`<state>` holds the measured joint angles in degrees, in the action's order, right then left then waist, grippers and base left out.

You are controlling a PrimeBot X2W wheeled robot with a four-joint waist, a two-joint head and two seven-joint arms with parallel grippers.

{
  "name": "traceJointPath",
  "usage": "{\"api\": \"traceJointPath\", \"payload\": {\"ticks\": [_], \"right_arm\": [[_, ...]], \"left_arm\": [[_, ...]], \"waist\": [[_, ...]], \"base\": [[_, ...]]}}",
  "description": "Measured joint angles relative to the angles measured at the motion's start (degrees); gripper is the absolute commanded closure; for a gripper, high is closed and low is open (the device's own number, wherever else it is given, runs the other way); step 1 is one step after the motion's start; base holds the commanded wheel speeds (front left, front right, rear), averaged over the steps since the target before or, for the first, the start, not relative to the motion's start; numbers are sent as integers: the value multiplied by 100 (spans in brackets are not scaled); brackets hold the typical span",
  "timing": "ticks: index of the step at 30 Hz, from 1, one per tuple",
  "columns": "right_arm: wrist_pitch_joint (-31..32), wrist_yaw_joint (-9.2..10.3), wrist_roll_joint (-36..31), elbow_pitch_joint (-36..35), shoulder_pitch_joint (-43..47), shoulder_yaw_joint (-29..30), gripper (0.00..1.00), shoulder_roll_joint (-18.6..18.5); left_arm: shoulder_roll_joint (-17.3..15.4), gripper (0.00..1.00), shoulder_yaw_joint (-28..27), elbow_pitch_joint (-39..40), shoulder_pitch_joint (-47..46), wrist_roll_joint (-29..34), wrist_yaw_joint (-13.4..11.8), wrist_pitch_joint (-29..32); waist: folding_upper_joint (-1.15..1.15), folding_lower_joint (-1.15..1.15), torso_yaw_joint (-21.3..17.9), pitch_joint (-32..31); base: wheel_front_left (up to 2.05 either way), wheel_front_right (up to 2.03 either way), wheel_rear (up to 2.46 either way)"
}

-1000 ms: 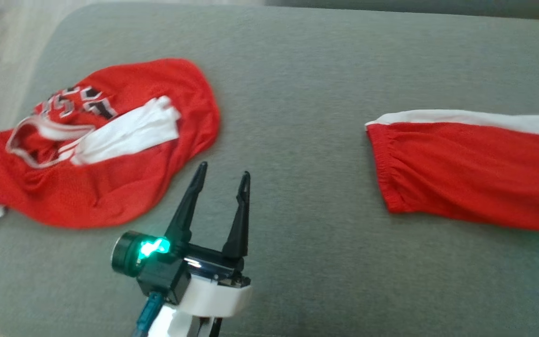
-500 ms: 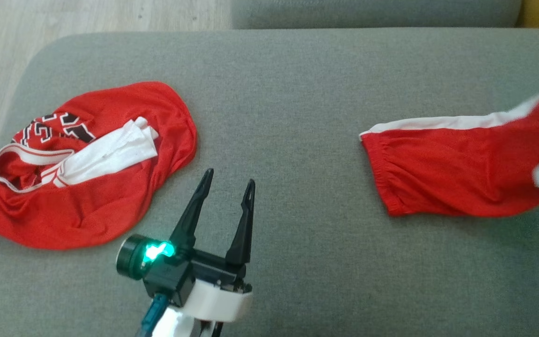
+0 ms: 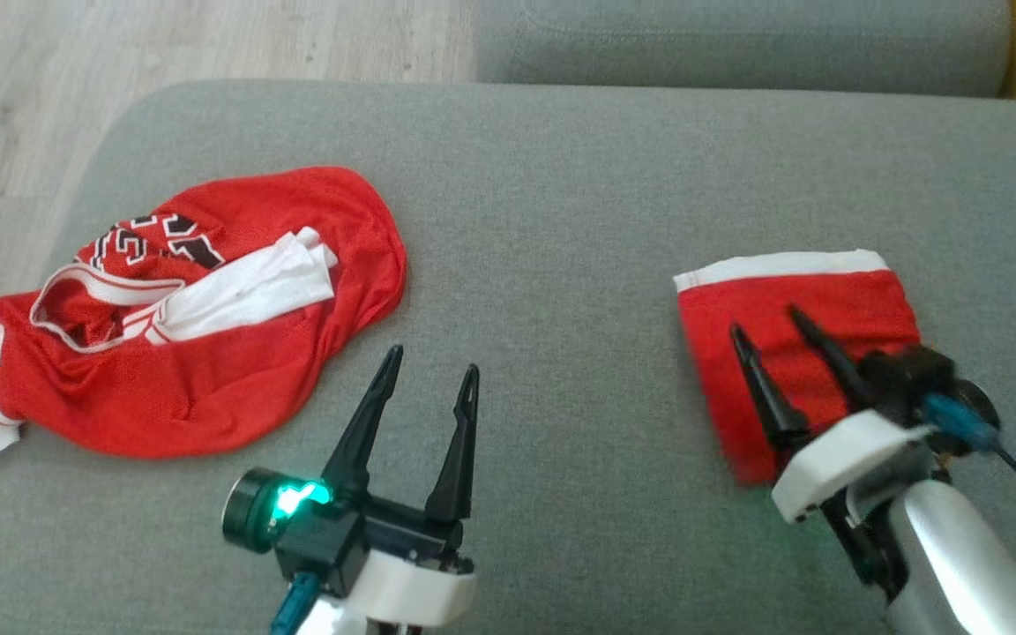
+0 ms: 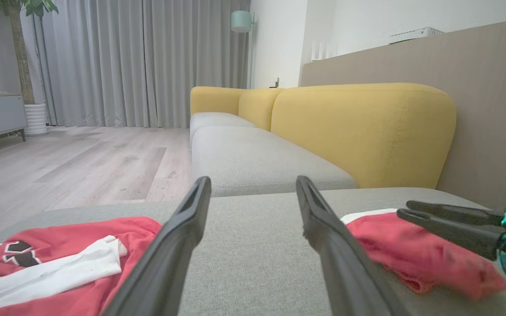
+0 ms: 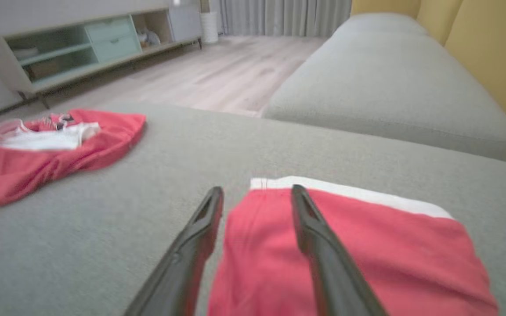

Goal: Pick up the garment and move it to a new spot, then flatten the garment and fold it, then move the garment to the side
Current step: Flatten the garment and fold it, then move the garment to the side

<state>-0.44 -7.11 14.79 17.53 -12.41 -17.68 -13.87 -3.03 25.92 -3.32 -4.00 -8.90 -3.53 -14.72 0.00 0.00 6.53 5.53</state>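
I can see the red shorts (image 3: pixel 801 300) lying flat in a compact folded rectangle, so the whole packet should slide along and stay folded when I pull its side edge (image 3: pixel 908 309).
A pair of red shorts with a white edge stripe (image 3: pixel 790 304) lies folded into a compact rectangle on the right of the grey cushion (image 3: pixel 561 203). My right gripper (image 3: pixel 765 322) hovers over the near part of the shorts (image 5: pixel 367 254), open, with nothing between its fingers. My left gripper (image 3: pixel 431 362) stands open over bare cushion at the centre front, empty. In the left wrist view the shorts (image 4: pixel 411 250) lie to the right of my left gripper (image 4: pixel 253 184), under the right gripper's fingers (image 4: pixel 446 219).
A crumpled red jersey with white trim and black lettering (image 3: pixel 190 309) lies on the cushion's left part, near its edge. Wooden floor (image 3: pixel 23 106) lies beyond the left edge. A second grey seat (image 3: pixel 737 44) and yellow backrests (image 4: pixel 358 127) stand behind.
The shorts, spread long to the right before, are now folded over into a shorter rectangle. My right gripper has come into view above them, open. The head camera shifted; the left gripper held still.
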Motion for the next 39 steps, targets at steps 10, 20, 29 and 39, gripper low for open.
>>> {"api": "traceJointPath", "payload": {"ticks": [10,20,29,39], "right_arm": [[-1285,1,-468,-445,1200,1244,0,487],[-1379,1,-268,-822,2015,1469,0,649],[-1379,1,-318,-818,2159,1448,0,651],[-1379,1,-321,-790,2160,1441,0,690]], "left_arm": [[-9,0,-252,-114,583,-42,-334,0],[-8,0,-601,-354,1128,-86,-970,0],[-7,0,-726,-454,1250,-83,-1057,0],[-7,0,-743,-479,1250,0,-1001,0]], "waist": [[0,-1,-202,-594],[0,0,-579,-1068],[0,0,-653,-1198],[0,0,-593,-1166]], "base": [[0,0,0],[0,0,0],[0,0,0],[0,0,0]]}}
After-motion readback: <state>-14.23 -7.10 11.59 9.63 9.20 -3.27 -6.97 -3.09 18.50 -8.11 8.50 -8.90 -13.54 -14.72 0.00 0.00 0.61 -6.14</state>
